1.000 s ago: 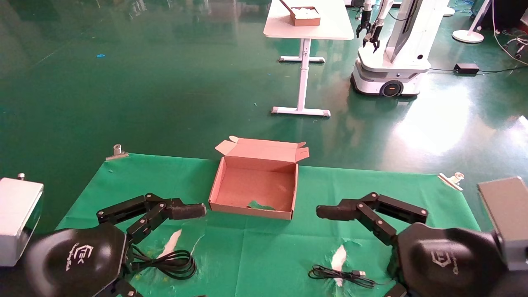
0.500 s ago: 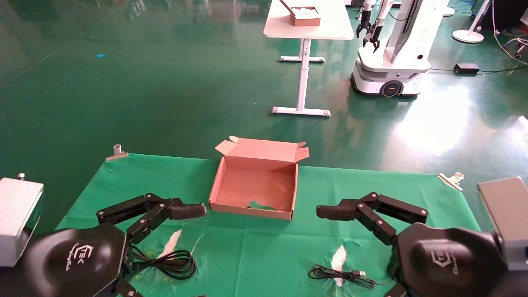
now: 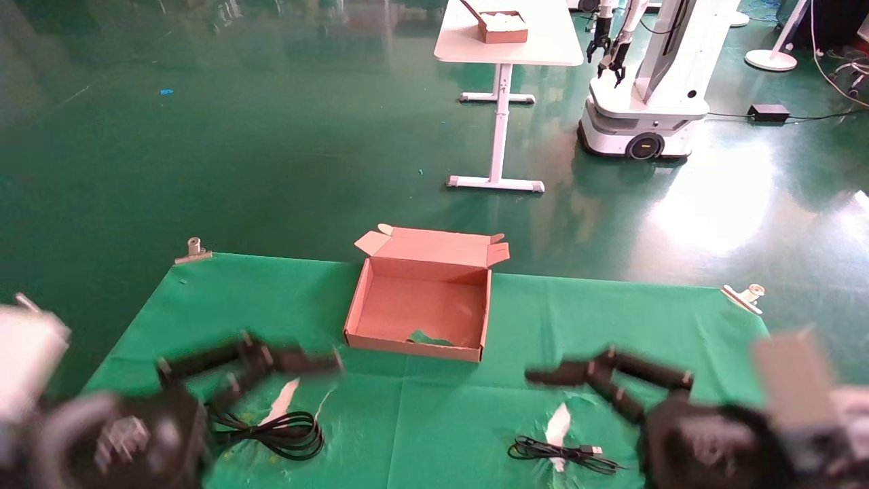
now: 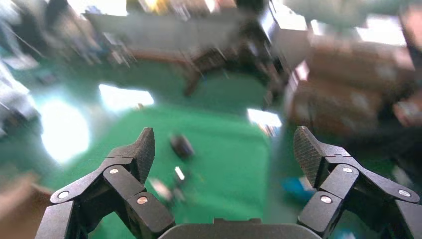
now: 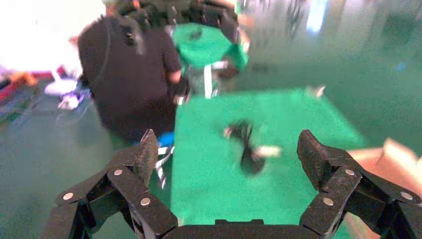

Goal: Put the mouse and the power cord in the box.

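Note:
The black loops draw together into a tight neck [image 3: 250,432], so I expect the power cord [image 3: 291,437] to stay coiled in one bundle when I lift and carry it.
The brown box [image 3: 407,344] stands open at the middle back of the green cloth, its flap lid folded away. The looped black power cord [image 3: 285,435] lies near the front left, just beside my left gripper [image 3: 299,363], which is open and holds nothing. The mouse's thin cable with its silver USB plug [image 3: 592,449] lies front right, by my open right gripper [image 3: 550,375]. The mouse body is hidden in the head view. In the left wrist view the mouse [image 4: 181,145] is a dark oval far across the cloth. The right wrist view shows the power cord [image 5: 246,149] as a dark blur.
Metal clips [image 3: 193,250] [image 3: 745,295] hold the cloth's back corners. White torn patches [image 3: 282,401] [image 3: 558,424] mark the cloth. Beyond, on the green floor, stand a white table [image 3: 506,47] and another robot [image 3: 645,102]. A person in black [image 5: 129,74] sits by the table's left side.
Both arms have started moving and now blur, dropping lower and nearer the front edge. The box, power cord and mouse cable have stayed where they were.

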{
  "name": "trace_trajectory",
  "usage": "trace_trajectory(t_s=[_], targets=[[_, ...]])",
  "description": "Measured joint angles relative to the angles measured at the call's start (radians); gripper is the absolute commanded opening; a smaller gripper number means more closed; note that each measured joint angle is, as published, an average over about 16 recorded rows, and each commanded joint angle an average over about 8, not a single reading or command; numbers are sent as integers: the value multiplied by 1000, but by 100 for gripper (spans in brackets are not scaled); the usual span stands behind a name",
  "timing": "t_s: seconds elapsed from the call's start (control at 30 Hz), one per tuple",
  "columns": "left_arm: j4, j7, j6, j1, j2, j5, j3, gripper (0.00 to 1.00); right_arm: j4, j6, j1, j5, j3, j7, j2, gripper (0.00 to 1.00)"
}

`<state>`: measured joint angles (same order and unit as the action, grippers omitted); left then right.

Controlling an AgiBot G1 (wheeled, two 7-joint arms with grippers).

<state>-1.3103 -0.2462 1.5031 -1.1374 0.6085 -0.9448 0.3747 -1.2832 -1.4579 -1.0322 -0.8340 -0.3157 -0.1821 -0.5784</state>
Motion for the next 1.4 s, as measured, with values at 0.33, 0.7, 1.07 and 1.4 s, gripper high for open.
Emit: trace_trajectory(t_s=[0.33,0.7,1.07,1.4], targets=[[-7,-137,-2,-152,49,-432,181,100,-22,96,23,-211,-64,-54,38,100],[3,-197,-29,-216,99,-646,259,100,-36,140,15,-298,-90,-93,36,100],[103,-233,-114,-280,236,-988,375,100,-37,134,10,-297,-92,-97,35,100],[275,-227,-175,-354,384,-1223,466,100,-41,131,15,-304,-94,-106,50,100]])
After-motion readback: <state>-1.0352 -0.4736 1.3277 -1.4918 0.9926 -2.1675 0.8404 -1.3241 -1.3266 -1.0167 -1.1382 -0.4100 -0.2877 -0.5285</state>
